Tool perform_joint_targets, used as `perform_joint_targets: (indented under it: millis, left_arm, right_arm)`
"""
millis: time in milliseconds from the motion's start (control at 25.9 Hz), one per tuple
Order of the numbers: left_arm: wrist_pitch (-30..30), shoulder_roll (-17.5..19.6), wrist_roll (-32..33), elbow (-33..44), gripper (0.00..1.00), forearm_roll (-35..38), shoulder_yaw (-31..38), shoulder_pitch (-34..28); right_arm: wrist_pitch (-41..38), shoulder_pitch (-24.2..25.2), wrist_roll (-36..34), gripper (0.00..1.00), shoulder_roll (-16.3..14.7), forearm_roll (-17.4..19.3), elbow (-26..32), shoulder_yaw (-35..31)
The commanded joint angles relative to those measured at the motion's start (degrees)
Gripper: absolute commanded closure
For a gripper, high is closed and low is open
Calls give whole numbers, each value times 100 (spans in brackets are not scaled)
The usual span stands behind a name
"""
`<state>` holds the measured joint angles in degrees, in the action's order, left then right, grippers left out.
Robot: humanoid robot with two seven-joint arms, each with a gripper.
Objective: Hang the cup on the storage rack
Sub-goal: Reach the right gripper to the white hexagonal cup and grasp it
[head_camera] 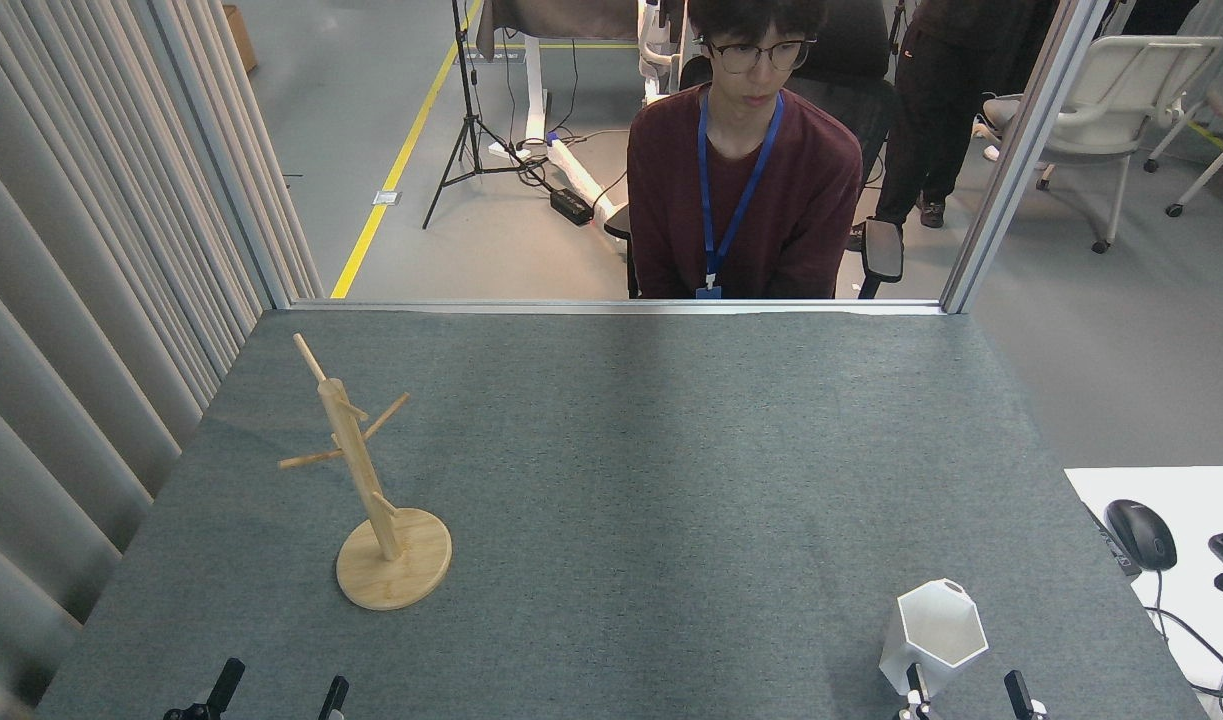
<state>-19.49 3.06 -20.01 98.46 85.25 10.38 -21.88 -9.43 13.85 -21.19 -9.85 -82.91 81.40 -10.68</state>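
Observation:
My gripper will slide the cup onto the rack's peg, where it should hang tipped, opening toward me, as the handle loop (955, 588) pokes from one side of the cup (933, 636).
The cup (933, 634), white and faceted with a hexagonal rim, stands upright near the front right of the table. The storage rack (371, 490), a bamboo mug tree on a round disc base with thin angled pegs, stands at the left. My right gripper (965, 692) rises from the bottom edge just in front of the cup, open, its left fingertip overlapping the cup's base. My left gripper (276, 690) pokes up at the bottom left, open and holding nothing, in front of the rack.
A grey felt table (621, 480) carries both things. A person (746, 190) sits behind the far edge. Curtains (81, 300) line the left side. A black mouse (1141, 533) lies on a white desk at the right.

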Motion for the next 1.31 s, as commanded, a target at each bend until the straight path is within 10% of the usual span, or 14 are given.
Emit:
perform_joint_targets:
  millis: [0,773,927,1275]
  left_arm:
    - [7,2,6,-2,1,0,8,0]
    - [157,19,6,7,1,0,52,-18]
    - [157,19,6,7,1,9,52,-18]
    - [-28,-25,50,7,1,202,-668,44]
  right_arm:
    - [-6,-155,-17,1,-87,-6,-151,13]
    - [2,-963,-52,2,-114,-85,-1030,233]
    - [20,-972,-96,52,-123,-164,-1030,233]
    - [-15,-972,-184,53,-26,-331,174,698]
